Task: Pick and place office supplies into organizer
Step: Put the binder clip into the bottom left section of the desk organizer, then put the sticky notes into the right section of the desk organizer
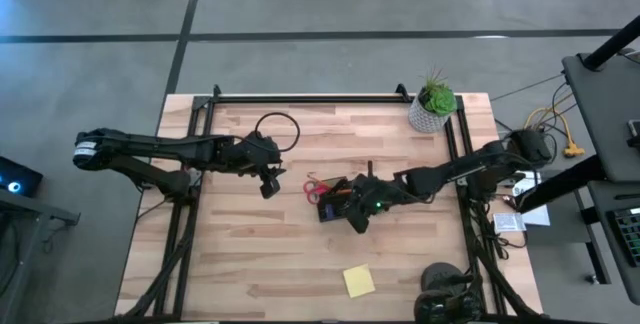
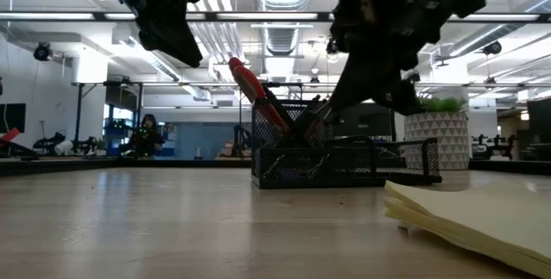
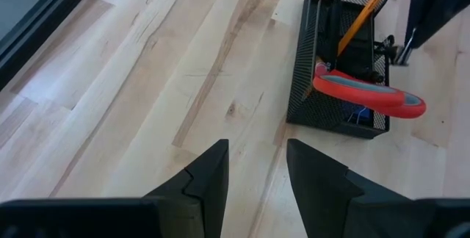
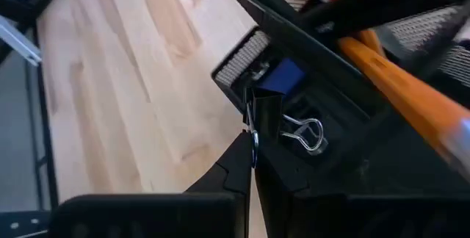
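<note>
My right gripper should carry on lowering the clip, because the binder clip's black body is hanging over the organizer's open low compartment. It should then let go of the clip inside the compartment.
The black mesh organizer stands mid-table. Red-handled scissors, an orange pencil and dark pens stand in it. My right gripper is over the organizer's near end, shut on a small black binder clip. My left gripper hangs open above bare table, to the left of the organizer. A yellow sticky-note pad lies flat near the front edge. My right gripper pinches one silver wire handle of the binder clip between its two fingertips, slanting down from the table's right. The clip's black body and its other wire handle stick out beyond the fingers over a low compartment of the organizer. Whether the clip touches the organizer, I cannot tell.
A green plant in a white pot stands at the far right corner. The organizer's tall mesh cup with the scissors and pencil is close beside my right gripper. Bare wood lies between my left gripper and the organizer.
</note>
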{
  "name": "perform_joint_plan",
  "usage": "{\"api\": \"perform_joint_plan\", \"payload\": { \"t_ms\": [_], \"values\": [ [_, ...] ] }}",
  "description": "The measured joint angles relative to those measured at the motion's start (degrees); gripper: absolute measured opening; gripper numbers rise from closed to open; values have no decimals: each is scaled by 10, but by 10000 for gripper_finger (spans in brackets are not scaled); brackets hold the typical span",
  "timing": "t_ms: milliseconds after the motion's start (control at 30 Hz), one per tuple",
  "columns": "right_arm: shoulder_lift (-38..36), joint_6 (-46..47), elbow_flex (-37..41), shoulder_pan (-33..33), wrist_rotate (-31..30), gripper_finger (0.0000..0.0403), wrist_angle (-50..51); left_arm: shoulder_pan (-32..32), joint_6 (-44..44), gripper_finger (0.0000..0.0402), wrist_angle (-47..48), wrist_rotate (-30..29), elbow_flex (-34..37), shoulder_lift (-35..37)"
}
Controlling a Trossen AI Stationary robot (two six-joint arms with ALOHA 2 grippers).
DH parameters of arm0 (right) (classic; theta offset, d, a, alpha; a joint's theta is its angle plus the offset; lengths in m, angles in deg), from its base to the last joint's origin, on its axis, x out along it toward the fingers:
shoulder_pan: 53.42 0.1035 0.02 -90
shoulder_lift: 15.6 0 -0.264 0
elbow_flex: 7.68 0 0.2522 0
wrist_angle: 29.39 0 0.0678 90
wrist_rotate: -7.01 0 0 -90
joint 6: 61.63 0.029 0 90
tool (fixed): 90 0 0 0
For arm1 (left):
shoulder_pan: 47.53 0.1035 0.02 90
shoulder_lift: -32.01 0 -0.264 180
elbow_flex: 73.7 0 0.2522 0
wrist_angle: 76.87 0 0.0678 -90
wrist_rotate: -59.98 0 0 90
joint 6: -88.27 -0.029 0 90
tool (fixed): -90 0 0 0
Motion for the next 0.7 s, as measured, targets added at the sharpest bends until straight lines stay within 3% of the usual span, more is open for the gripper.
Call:
{"api": "perform_joint_plan", "payload": {
  "t_ms": [200,500,700],
  "values": [
    [44,-19,-26,-15,14,8,-19,0,0,123,0,-1,0,0],
    [103,-47,-106,-17,13,9,72,0,0,123,0,-1,0,0],
    [111,-62,-146,-18,11,38,102,0,0,123,0,-1,0,0]
  ]
}}
